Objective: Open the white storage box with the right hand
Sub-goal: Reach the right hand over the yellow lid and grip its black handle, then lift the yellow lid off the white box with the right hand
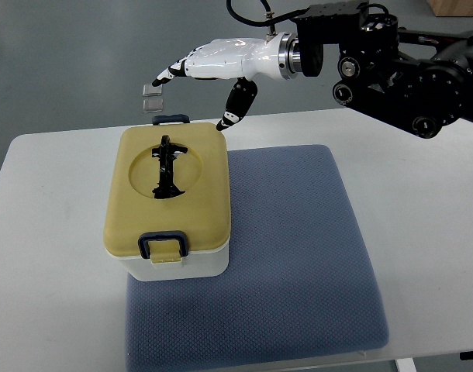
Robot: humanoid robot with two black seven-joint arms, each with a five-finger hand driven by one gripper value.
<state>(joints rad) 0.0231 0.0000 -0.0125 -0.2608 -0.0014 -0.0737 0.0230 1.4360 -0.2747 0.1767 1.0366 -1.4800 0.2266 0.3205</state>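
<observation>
My right gripper's thumb and fingers are spread wider than the narrow black handle. My right gripper keeps going toward the handle's far end and closes there.
A white storage box with a mustard-yellow lid stands on the left part of a blue mat. The lid has a black folding handle lying in a round recess and dark blue latches at the near side and the far side. The lid looks closed. My right hand is white with black fingertips and comes in from the upper right. It hovers above the box's far edge, fingers spread, thumb tip close to the lid's far right corner. It holds nothing.
The box and mat rest on a white table. The black arm spans the upper right. Two small square floor plates show beyond the table's far edge. The left arm does not show.
</observation>
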